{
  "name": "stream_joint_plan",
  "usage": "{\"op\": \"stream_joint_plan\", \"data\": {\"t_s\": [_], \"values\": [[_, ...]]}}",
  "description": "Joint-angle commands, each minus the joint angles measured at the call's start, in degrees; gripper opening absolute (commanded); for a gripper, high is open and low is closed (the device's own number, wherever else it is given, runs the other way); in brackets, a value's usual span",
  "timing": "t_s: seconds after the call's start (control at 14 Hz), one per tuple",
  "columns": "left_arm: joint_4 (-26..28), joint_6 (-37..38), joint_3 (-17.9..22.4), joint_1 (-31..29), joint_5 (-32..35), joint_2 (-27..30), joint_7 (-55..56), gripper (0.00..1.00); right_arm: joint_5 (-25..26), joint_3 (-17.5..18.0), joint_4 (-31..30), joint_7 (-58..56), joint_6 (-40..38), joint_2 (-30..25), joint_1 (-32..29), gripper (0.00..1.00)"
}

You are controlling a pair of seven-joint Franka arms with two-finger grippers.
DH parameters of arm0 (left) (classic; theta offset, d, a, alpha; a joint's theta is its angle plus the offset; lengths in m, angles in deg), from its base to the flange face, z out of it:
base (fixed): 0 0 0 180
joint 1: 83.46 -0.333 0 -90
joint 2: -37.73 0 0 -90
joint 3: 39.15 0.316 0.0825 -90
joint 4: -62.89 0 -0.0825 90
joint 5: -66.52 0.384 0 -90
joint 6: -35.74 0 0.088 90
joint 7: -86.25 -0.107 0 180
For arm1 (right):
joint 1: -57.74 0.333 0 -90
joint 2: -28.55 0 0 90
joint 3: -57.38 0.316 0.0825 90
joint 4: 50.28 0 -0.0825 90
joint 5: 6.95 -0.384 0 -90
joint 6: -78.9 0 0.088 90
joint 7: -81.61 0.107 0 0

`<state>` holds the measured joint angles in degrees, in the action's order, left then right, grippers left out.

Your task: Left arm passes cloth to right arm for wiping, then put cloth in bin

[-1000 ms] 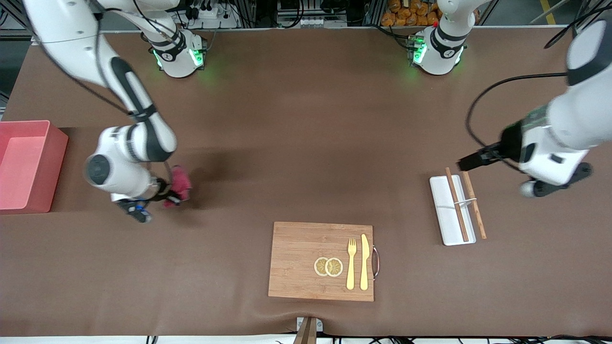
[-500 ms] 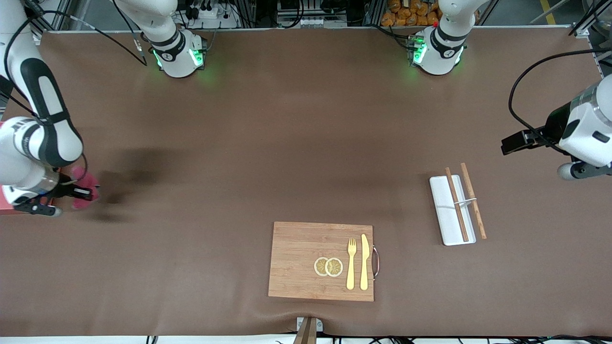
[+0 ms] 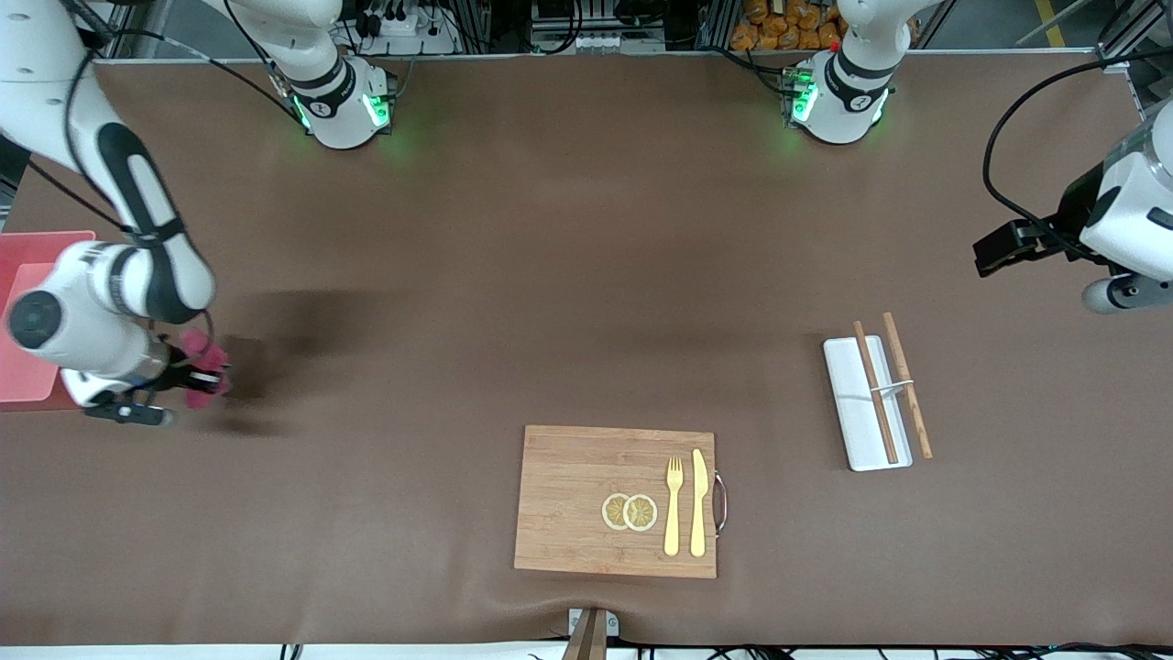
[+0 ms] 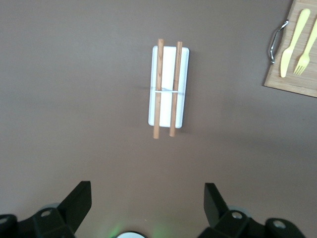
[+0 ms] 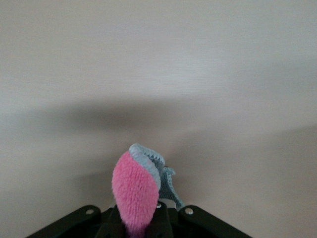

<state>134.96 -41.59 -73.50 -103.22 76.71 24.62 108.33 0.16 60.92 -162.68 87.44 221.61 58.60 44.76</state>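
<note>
Next, my right gripper moves left, away from the bin, and lifts the cloth clear before it carries the cloth over the bin, because it is holding the cloth low outside the pink bin's side.
My right gripper is shut on the pink cloth and holds it low over the table, just beside the pink bin and outside its wall. My right arm covers much of the bin. In the right wrist view the cloth sticks up pink from the closed right gripper, with a grey fold beside it. My left gripper waits high over the left arm's end of the table. In the left wrist view it is open and empty.
A white tray with two wooden sticks lies below the left gripper; it also shows in the left wrist view. A wooden cutting board with lemon slices, a yellow fork and a knife lies near the front camera.
My right gripper carried the cloth toward the bin, then came back a little toward the table's middle. My left arm rose and drew away from the white tray toward its table end.
</note>
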Motion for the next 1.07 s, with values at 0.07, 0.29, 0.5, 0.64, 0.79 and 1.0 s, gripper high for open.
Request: {"op": "stream_joint_plan", "data": {"t_s": [0.07, 0.29, 0.5, 0.64, 0.79, 1.0], "values": [[4.8, -0.3, 15.1, 11.0, -5.4, 5.5, -1.2, 1.00, 1.5, -0.2, -0.6, 18.5, 1.8, 1.0, 9.5, 0.00], [8.9, -1.9, 23.0, 17.9, -7.3, 8.8, -1.2, 1.00, 1.4, 0.2, 0.2, 39.2, 1.0, 1.0, 20.4, 0.00], [14.6, -5.4, 29.1, 22.9, -8.7, 12.7, -6.3, 1.00, -4.4, 3.2, 3.7, 50.7, 0.7, 1.0, 26.1, 0.00], [17.2, -5.8, 29.3, 23.5, -8.9, 14.3, -6.4, 1.00, -10.4, 3.8, 8.0, 51.0, -4.3, 1.0, 27.9, 0.00], [18.4, -6.4, 29.4, 23.5, -9.4, 15.0, -7.2, 1.00, -11.2, 3.8, 13.1, 51.2, -13.3, -0.7, 29.1, 0.00], [17.8, -6.9, 29.1, 23.5, -8.9, 14.4, -7.3, 1.00, -10.7, 3.5, 18.1, 48.4, -24.4, -3.0, 26.4, 0.00]]}}
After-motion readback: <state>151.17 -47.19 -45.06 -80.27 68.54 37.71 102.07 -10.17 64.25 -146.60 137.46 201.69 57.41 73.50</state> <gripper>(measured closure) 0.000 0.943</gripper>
